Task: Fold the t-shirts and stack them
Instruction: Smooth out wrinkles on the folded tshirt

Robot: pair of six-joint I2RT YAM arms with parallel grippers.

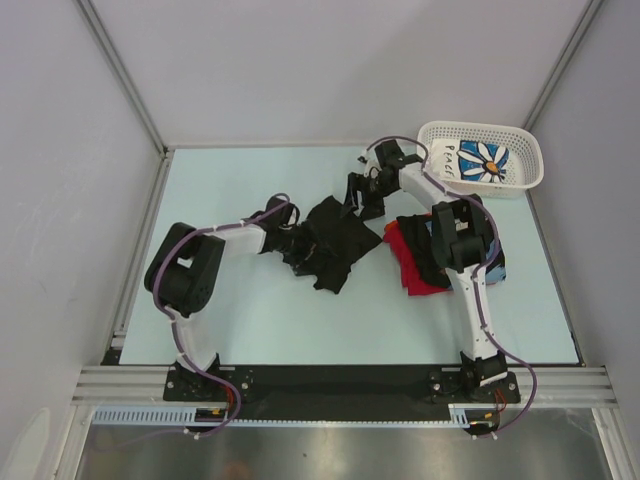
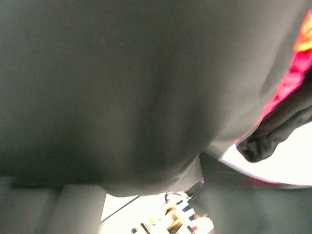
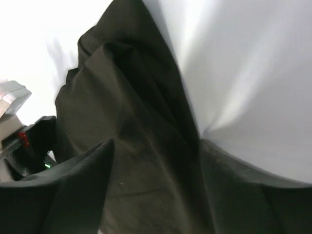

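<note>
Next, I open my left gripper and back it off from the black t-shirt (image 1: 340, 246), which lies slanted and bunched up at that gripper. The t-shirt then needs my left gripper to straighten its edge (image 1: 313, 280) before I stack it.
A crumpled black t-shirt (image 1: 335, 243) lies mid-table. My left gripper (image 1: 298, 246) is at its left edge and my right gripper (image 1: 366, 204) at its upper right corner. In the left wrist view the black cloth (image 2: 122, 87) fills almost everything and hangs close over the left gripper (image 2: 146, 204), whose blurred fingers stand wide apart. In the right wrist view the right gripper (image 3: 156, 146) is open, with folds of the black shirt (image 3: 141, 126) between its fingers. A red t-shirt (image 1: 412, 270) with another black one (image 1: 418, 240) on it lies under the right arm.
A white lattice basket (image 1: 530, 165) at the back right holds a white shirt with blue daisy print (image 1: 485, 158). The right arm's elbow (image 1: 462, 240) hangs over the red and black pile. Grey walls enclose the table on three sides.
</note>
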